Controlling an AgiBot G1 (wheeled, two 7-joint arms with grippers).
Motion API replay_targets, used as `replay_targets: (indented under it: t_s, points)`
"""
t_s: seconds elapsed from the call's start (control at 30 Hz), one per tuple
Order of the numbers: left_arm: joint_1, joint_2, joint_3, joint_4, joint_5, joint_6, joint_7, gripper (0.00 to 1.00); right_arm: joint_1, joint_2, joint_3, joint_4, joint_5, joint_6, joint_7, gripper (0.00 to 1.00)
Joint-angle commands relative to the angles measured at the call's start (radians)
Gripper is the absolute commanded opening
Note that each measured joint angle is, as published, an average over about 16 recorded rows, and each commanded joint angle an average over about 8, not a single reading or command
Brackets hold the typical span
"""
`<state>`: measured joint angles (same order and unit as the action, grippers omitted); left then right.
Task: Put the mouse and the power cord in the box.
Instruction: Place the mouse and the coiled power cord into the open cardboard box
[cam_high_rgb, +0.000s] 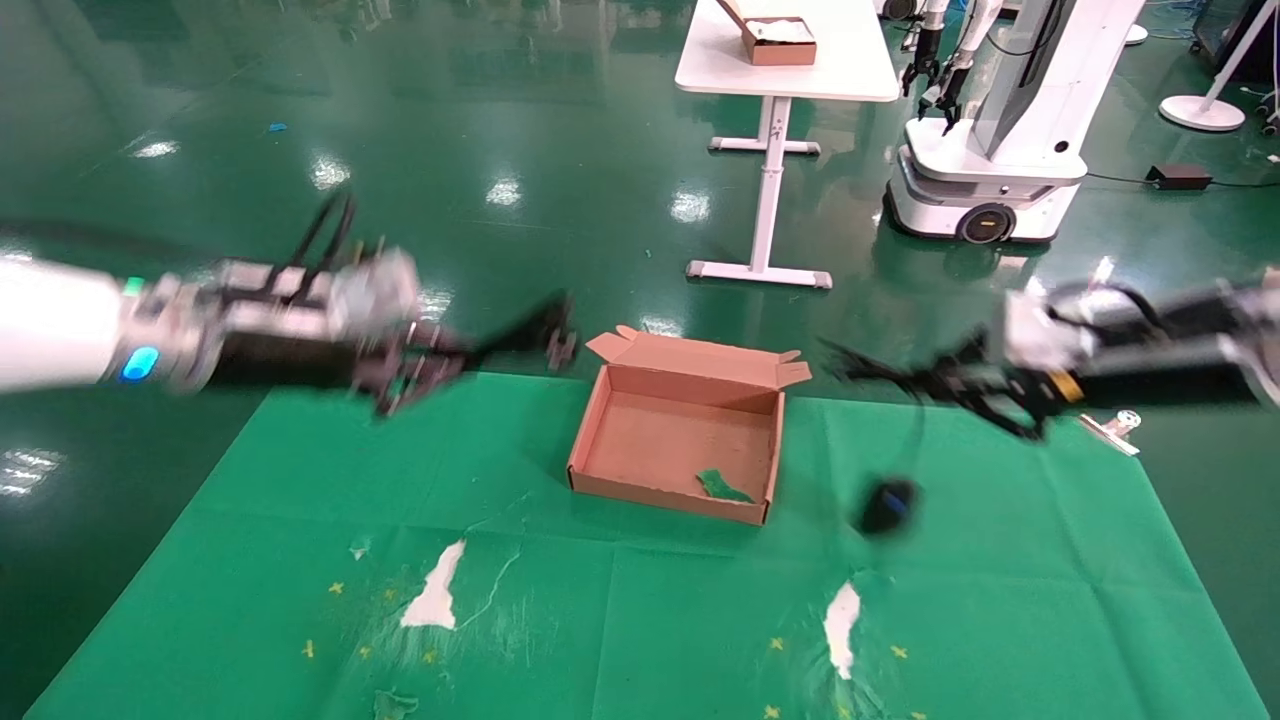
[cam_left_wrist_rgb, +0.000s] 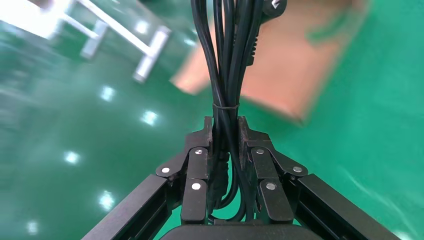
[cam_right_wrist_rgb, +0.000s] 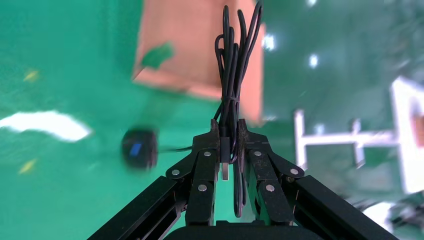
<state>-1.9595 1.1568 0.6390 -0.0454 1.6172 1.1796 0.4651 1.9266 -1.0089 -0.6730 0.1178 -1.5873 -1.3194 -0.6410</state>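
The mouse (cam_high_rgb: 888, 506) hangs from the robot's right gripper next to the small box, so the left gripper should keep the power cord out of the way until the mouse is lying inside the box (cam_high_rgb: 693, 448).
The open brown box (cam_high_rgb: 660, 425) sits on the green cloth with a green scrap (cam_high_rgb: 722, 487) inside. My left gripper (cam_high_rgb: 452, 357) hovers left of the box, shut on the bundled power cord (cam_left_wrist_rgb: 227, 60), whose plug end (cam_high_rgb: 558, 335) points at the box's far left corner. Right of the box, my right gripper (cam_high_rgb: 938, 382) is shut on the looped thin cable (cam_right_wrist_rgb: 231, 75) of the mouse. The black mouse (cam_high_rgb: 887, 507) dangles below it by the cable, just over the cloth. The mouse (cam_right_wrist_rgb: 139, 148) and the box (cam_right_wrist_rgb: 200, 45) also show in the right wrist view.
A white table (cam_high_rgb: 850, 70) carrying a smaller brown box (cam_high_rgb: 778, 42) stands behind, beside another white robot (cam_high_rgb: 1000, 150). A metal clip (cam_high_rgb: 1112, 430) lies at the cloth's right edge. White worn patches (cam_high_rgb: 435, 590) mark the cloth's near part.
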Motion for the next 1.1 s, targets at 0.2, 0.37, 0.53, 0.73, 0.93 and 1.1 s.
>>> replay_targets:
  t_s: [0.2,0.37,0.53,0.73,0.93,1.1]
  points:
    - [-0.086,0.083,-0.025,-0.012,-0.033,-0.116,-0.088,0.0,0.038,-0.134,0.007,-0.008,0.008,0.112,-0.004,0.0]
    - [-0.108,0.103,-0.031,-0.014,-0.04,-0.172,-0.081,0.0,-0.005,-0.255,0.016,-0.044,0.016,0.311,-0.019,0.0]
    - [-0.089,0.1,-0.037,-0.003,-0.048,-0.176,-0.055,0.0,-0.066,-0.329,0.029,-0.063,0.036,0.425,-0.024,0.0]
    - [-0.049,0.081,-0.035,0.013,-0.045,-0.165,-0.009,0.0,-0.16,-0.348,0.065,-0.056,0.098,0.456,0.017,0.0]
    - [-0.018,0.071,-0.03,0.026,-0.038,-0.182,0.025,0.0,-0.232,-0.347,0.08,-0.037,0.138,0.415,0.054,0.52]
    - [0.001,0.075,-0.026,0.034,-0.033,-0.217,0.042,0.0,-0.251,-0.344,0.08,-0.024,0.152,0.391,0.068,1.0]
